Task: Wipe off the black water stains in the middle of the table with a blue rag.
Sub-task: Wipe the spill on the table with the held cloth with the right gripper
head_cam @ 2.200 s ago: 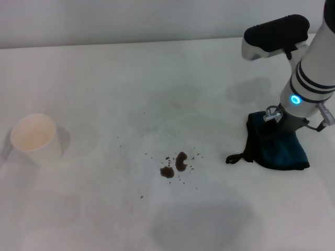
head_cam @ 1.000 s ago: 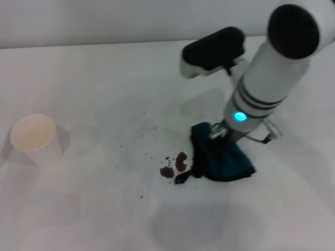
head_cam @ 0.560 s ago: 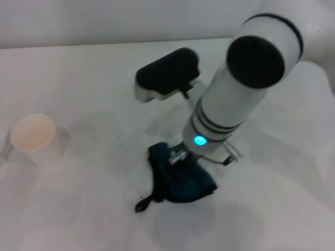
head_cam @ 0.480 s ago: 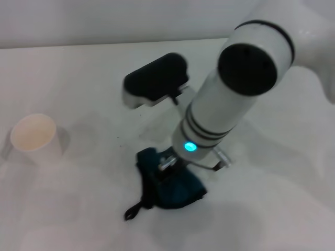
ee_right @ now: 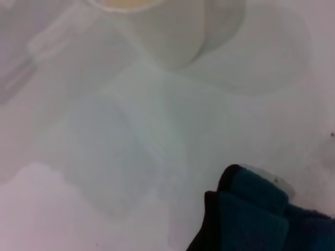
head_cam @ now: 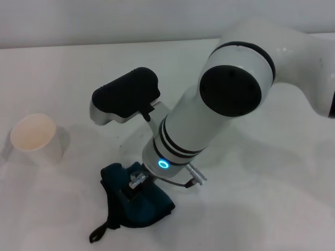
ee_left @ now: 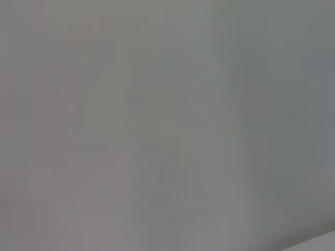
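The robot's right gripper should sweep the blue rag back across the middle, because the rag lies in front of the middle on the white paper cup's side.
My right arm reaches across the white table, and my right gripper is pressed down into the blue rag at the front middle-left, shut on it. The rag lies bunched on the table with its black loop tag trailing toward the front left. The rag's edge also shows in the right wrist view. The black water stains are not visible; the place where they lay is covered by my right arm. My left gripper is out of view.
A white paper cup stands upright at the left of the table, apart from the rag; it also shows in the right wrist view. The left wrist view shows only plain grey.
My right gripper has dragged the blue rag from the right side leftward and forward across the spot where the two dark blobs lay; the blobs no longer show.
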You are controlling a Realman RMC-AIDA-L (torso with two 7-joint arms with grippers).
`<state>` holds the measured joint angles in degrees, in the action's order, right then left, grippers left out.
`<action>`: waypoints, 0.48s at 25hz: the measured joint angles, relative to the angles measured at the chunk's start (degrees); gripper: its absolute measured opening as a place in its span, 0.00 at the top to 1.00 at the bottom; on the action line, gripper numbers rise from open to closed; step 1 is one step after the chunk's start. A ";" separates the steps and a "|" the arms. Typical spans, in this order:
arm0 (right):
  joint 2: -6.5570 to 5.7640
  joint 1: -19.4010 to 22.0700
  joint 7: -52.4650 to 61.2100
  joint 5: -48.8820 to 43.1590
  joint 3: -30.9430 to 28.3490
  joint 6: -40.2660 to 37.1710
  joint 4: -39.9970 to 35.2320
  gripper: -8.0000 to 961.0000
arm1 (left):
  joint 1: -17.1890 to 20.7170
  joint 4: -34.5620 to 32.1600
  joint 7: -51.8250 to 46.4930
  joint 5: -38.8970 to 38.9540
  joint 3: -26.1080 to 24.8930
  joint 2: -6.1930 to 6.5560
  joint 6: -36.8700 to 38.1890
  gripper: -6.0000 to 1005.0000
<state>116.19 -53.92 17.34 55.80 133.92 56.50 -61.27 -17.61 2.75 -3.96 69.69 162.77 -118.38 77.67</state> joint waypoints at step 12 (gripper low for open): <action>0.00 -0.55 -2.14 -5.16 -4.06 0.62 4.33 0.90 | 0.29 0.22 0.09 0.01 0.01 0.00 0.00 0.12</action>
<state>116.19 -54.48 15.20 50.64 129.86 57.12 -56.95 -17.32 2.97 -3.86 69.70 162.77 -118.38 77.67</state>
